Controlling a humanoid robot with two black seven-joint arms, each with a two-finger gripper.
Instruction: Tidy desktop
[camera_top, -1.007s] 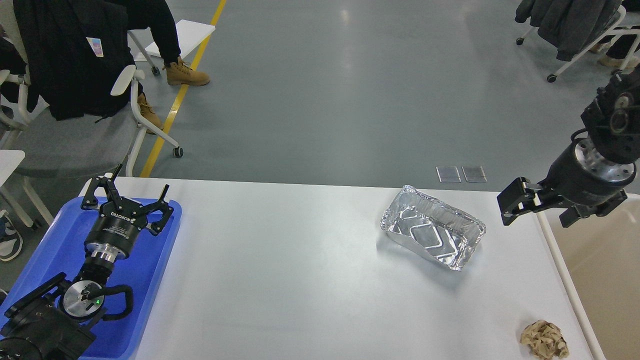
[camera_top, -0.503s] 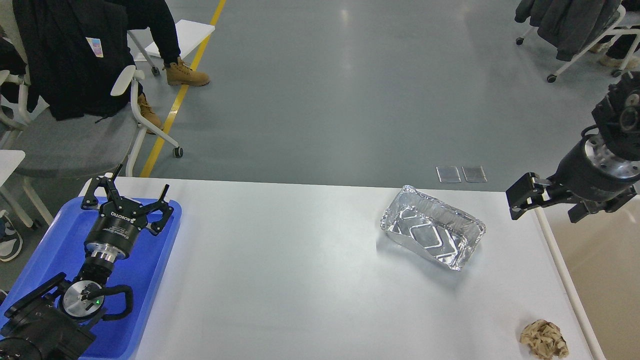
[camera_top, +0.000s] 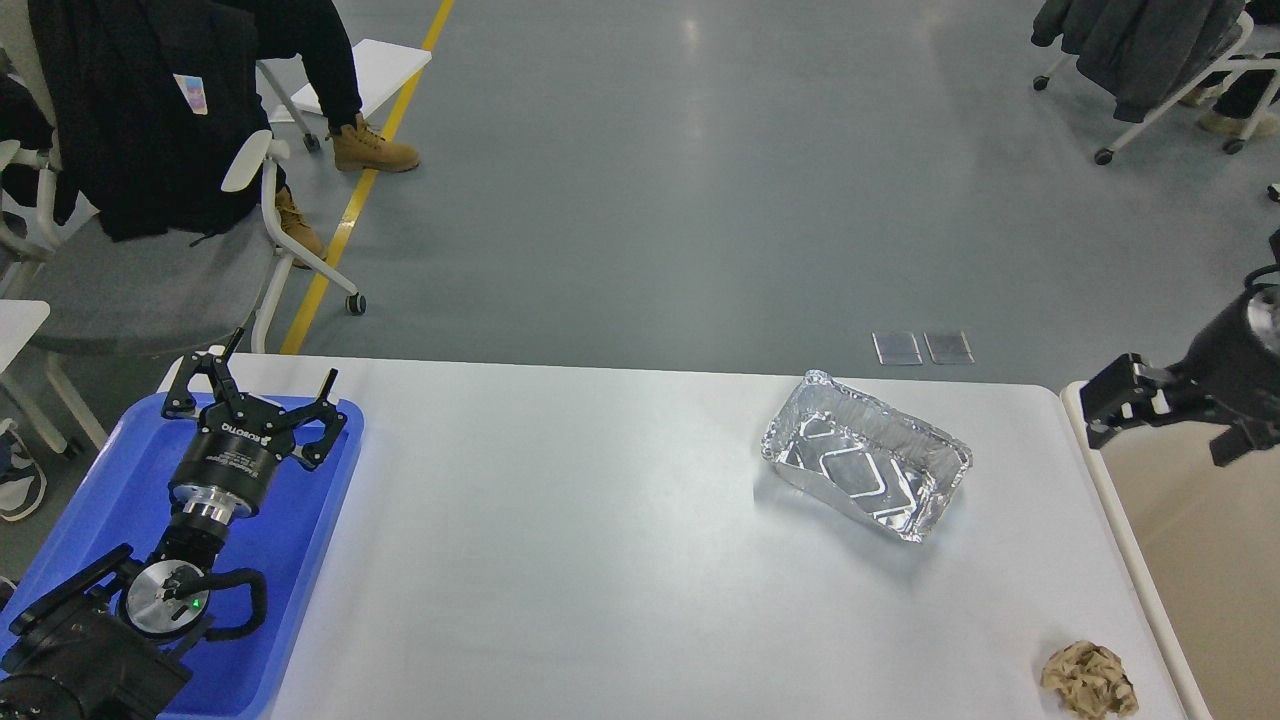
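Note:
The foil tray (camera_top: 867, 456) will stick out sideways and hold its open shape when I lift one end, since pressed ridges (camera_top: 854, 472) and upright sides stiffen the foil.
The white desktop (camera_top: 600, 540) fills the lower view. A shiny foil tray (camera_top: 866, 468) lies empty on it at the back right. A crumpled brown paper ball (camera_top: 1089, 679) lies at the front right corner. My left gripper (camera_top: 268, 378) is open and empty over the far end of the blue tray (camera_top: 100, 500) at the left. My right gripper (camera_top: 1175, 422) hangs at the right edge over the beige bin (camera_top: 1200, 560), right of the foil tray, with its fingers spread and nothing in them.
The bin's white rim (camera_top: 1105, 480) runs along the desktop's right edge. Behind the table are a grey floor, a grey wheeled chair (camera_top: 150, 270) with a black coat at the back left, and a person's boots (camera_top: 372, 150).
My right gripper has moved to the right, from over the desktop's right end to over the bin. The left arm, foil tray and paper ball have not moved.

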